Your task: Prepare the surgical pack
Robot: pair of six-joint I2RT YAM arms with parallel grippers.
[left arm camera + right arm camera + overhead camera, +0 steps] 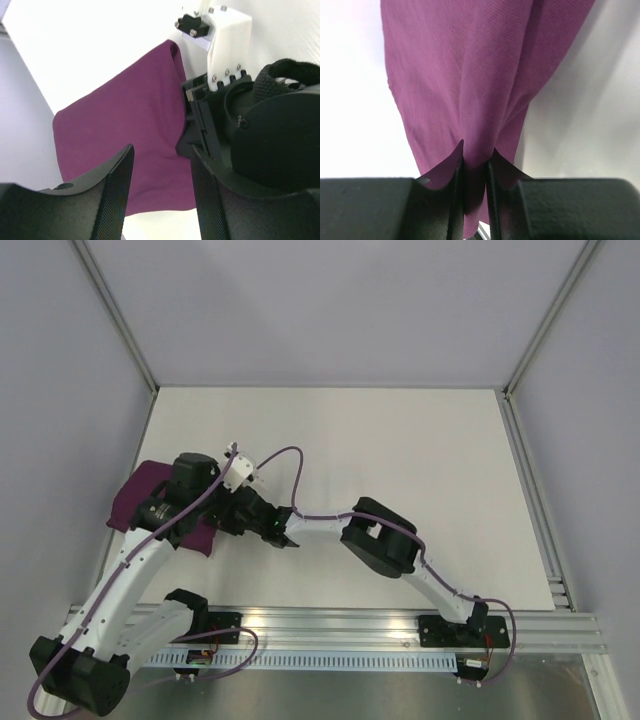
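The dark purple cloth's broad part (138, 494) is lying by the grey side edge, so the robot's right gripper should go on moving the cloth's pinched fold (479, 127) that way until the cloth is straight.
The dark purple cloth (137, 492) lies folded and mostly flat at the table's left edge, partly under both arms. My right gripper (228, 514) reaches left and is shut on a fold of the cloth (460, 65). In the right wrist view the jaws (475, 155) pinch that fold between them. My left gripper (162, 190) is open well above the cloth's near edge (120, 125), with nothing between its fingers. The right wrist (270, 130) sits close on its right. The steel tray, gauze pads and clamps are not in view.
The white table (400, 460) stretches away to the right and back. Grey walls with metal posts (120, 320) enclose it. A metal rail (400, 625) runs along the near edge. The cloth lies close to the left edge.
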